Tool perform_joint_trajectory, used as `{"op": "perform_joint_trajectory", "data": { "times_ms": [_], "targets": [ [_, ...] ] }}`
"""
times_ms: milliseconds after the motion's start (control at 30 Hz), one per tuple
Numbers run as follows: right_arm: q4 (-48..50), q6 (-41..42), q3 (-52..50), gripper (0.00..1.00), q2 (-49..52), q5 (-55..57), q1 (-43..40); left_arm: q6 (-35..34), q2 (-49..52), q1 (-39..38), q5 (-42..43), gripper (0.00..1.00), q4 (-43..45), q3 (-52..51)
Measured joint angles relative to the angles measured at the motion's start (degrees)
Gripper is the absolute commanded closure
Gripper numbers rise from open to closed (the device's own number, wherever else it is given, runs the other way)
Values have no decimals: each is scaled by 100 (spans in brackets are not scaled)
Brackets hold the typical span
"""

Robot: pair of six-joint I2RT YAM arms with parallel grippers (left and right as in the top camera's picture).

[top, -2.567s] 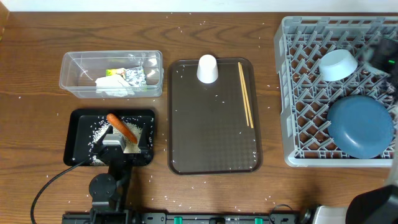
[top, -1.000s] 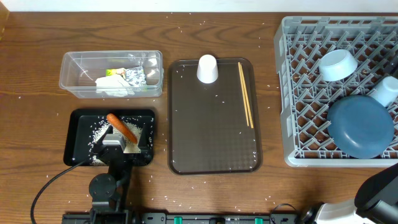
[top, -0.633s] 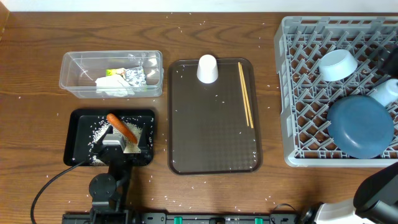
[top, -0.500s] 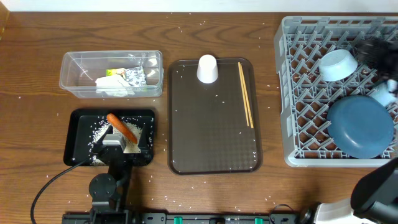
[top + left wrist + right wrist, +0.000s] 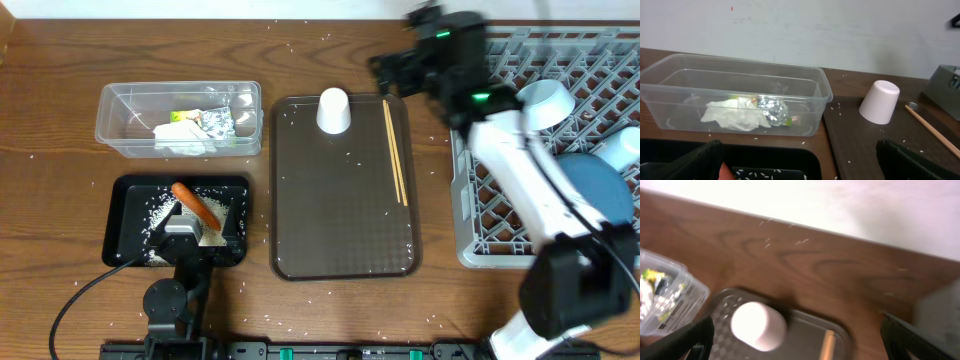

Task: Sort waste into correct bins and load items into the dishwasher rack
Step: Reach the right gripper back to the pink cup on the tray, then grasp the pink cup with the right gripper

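Observation:
The small white cup is standing upturned and away from the chopsticks. My right gripper should go on toward the cup with open fingers until they are around its sides (image 5: 334, 112).
My right gripper (image 5: 392, 68) is open and empty, above the back of the brown tray, just right of the upturned small white cup (image 5: 333, 110). The right wrist view shows that cup (image 5: 759, 325) between my open fingers (image 5: 800, 350). The chopsticks (image 5: 395, 150) lie along the tray's right side. The grey rack (image 5: 480, 240) holds the pale bowl (image 5: 550, 100), the dark-blue plate (image 5: 600, 195) and the light-blue cup (image 5: 622, 148). My left gripper (image 5: 195, 225) is open over the black tray (image 5: 125, 220), beside the carrot (image 5: 195, 203) and rice. The clear tub (image 5: 120, 110) holds tissue (image 5: 735, 115), foil (image 5: 772, 107) and a wrapper.
The large brown tray (image 5: 340, 220) lies mid-table. My right arm (image 5: 530, 190) crosses the rack's left part. Rice grains are scattered over the table. A wall rises behind the tub and the cup in the left wrist view.
My right gripper left the light-blue cup in the rack, drew away, then swung left across the rack to the back of the brown tray near the white cup. The left arm has not moved.

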Motion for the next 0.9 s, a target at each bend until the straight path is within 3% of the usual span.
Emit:
{"op": "perform_joint_trajectory", "data": {
  "times_ms": [333,900],
  "targets": [
    [717,417,-2,1,1209,533,625,0,0,0,0,2,0,0],
    [975,789,-2,1,1832,612,1156,0,2,0,0,2,0,0]
  ]
}}
